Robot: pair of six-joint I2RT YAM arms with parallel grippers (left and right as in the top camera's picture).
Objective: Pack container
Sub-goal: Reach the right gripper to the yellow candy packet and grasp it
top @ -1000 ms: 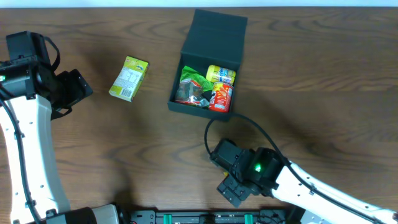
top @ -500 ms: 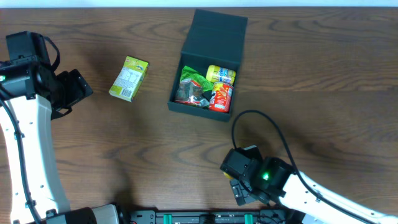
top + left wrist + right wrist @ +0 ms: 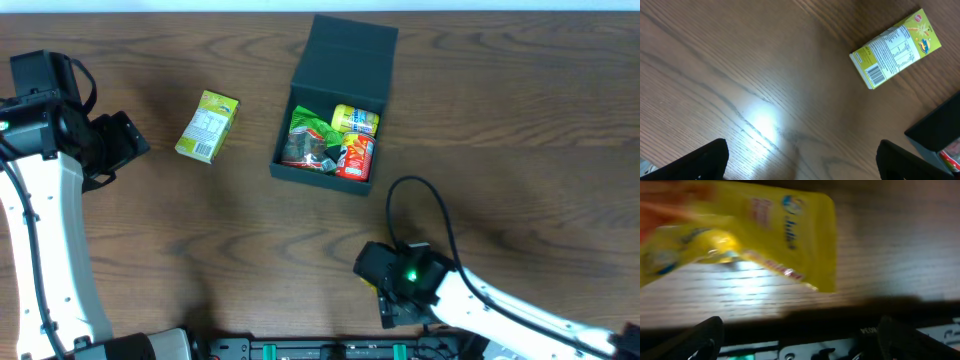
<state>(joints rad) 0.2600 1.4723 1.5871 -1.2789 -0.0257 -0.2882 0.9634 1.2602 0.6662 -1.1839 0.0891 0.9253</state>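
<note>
I should move inward from the front edge and grab the yellow snack packet (image 3: 795,235) before I pack it, because my right gripper's open fingers are over the metal rail (image 3: 832,347).
The dark teal container (image 3: 290,140) stands open at the back centre, its lid (image 3: 350,58) folded back, with green, yellow and red snack packs (image 3: 335,140) inside. A corner of it shows in the left wrist view (image 3: 940,127). My left gripper (image 3: 128,142) is open and empty at the far left; its fingers (image 3: 705,157) stand wide apart over bare wood. My right gripper (image 3: 397,310) is open and empty at the table's front edge. In the right wrist view a yellow snack packet (image 3: 745,230) lies on the wood just beyond the open gripper (image 3: 800,342).
A small yellow-green carton (image 3: 207,126) lies on its side left of the container, also in the left wrist view (image 3: 895,47). The right arm's black cable (image 3: 420,200) loops over the table. The front table edge and a metal rail (image 3: 805,347) lie under the right gripper.
My right arm has drawn back from the middle of the table toward the front edge and a little to the right. The left arm, carton and container have not moved.
</note>
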